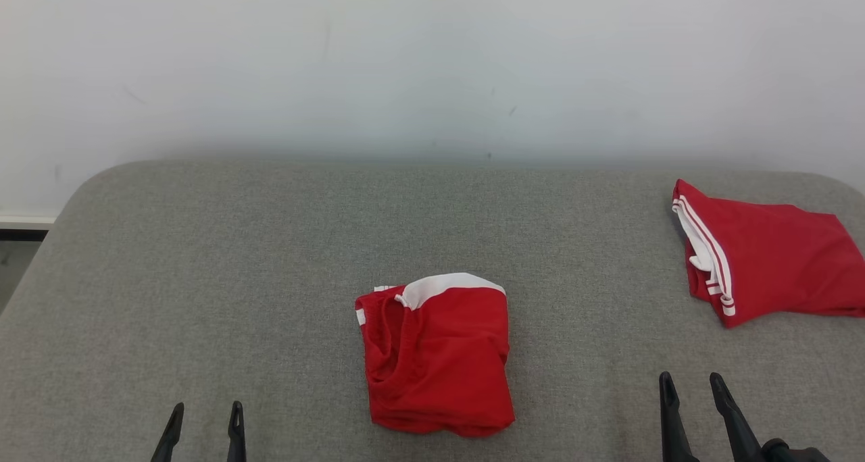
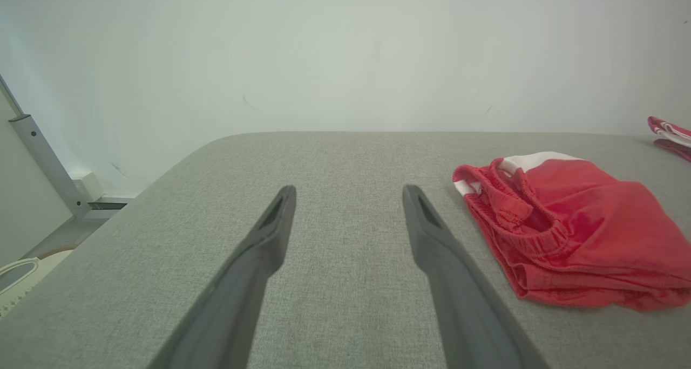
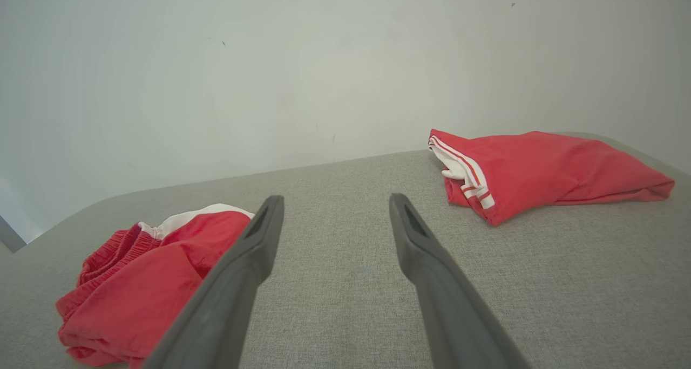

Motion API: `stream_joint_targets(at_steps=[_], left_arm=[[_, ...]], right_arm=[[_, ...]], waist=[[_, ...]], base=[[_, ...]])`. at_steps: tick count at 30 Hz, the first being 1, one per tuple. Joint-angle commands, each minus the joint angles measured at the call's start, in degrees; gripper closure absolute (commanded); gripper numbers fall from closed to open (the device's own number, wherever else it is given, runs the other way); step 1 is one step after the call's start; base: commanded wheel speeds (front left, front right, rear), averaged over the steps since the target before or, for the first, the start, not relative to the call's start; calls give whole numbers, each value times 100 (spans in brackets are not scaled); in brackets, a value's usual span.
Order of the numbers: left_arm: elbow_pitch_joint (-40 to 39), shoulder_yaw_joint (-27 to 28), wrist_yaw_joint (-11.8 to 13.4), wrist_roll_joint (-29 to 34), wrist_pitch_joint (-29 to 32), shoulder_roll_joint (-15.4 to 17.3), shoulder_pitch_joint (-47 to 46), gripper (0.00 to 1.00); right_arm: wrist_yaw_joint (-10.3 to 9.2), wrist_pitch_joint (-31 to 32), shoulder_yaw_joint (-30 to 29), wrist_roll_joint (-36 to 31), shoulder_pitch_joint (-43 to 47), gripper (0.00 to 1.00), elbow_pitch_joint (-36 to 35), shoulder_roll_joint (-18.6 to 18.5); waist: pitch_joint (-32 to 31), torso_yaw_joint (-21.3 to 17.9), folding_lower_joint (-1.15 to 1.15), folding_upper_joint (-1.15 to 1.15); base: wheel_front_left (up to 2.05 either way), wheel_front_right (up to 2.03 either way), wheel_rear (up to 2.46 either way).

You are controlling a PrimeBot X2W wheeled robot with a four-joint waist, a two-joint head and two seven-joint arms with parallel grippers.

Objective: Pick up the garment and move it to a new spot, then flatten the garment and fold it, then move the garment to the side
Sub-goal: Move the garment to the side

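Note:
My gripper will carry the red garment with the white band (image 1: 459, 358), and it will stay folded, even though the layers at the waistband (image 1: 390, 339) are bunched and gape open.
A red garment (image 1: 438, 361) with a white band lies in a folded bundle on the middle of the grey padded table (image 1: 270, 259), its elastic waistband on its left side. In the left wrist view this garment (image 2: 572, 229) is to the right of my left gripper (image 2: 350, 191), clear of its fingers. My left gripper (image 1: 207, 408) stands open at the front left, empty. My right gripper (image 1: 690, 379) stands open at the front right, also empty. In the right wrist view the same garment (image 3: 146, 282) lies to the left of the right gripper (image 3: 336, 198).
A second red garment (image 1: 770, 259) with white stripes lies folded at the table's right edge, seen also in the right wrist view (image 3: 545, 166). A white wall (image 1: 432, 63) rises just behind the table. Bare grey surface stretches across the table's left half.

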Motion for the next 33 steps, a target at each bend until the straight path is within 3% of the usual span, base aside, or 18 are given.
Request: stream_joint_targets(at_steps=[1, 14, 24, 28, 33], left_arm=[[10, 13, 0, 34, -14, -14, 24, 0], [62, -66, -5, 29, -14, -26, -34, 0], [227, -351, -9, -21, -14, -29, -214, 0], [295, -508, -9, -67, -14, -28, -323, 0], [317, -650, -3, -98, -14, -30, -435, 0]], right_arm=[[-8, -7, 4, -39, -37, 0, 5, 9], [-8, -7, 709, 1, -633, 0, 642, 6], [-8, -6, 1120, 384, -2012, 0, 2106, 5], [-8, -8, 1300, 419, -2532, 0, 3175, 4], [-8, -7, 1279, 634, -2956, 0, 4011, 5]], waist=[[-1, 0, 0, 0], [15, 125, 0, 0], [77, 567, 0, 0], [119, 791, 0, 0], [219, 944, 0, 0]], base=[[0, 0, 0], [0, 0, 0], [0, 0, 0], [0, 0, 0], [0, 0, 0]])
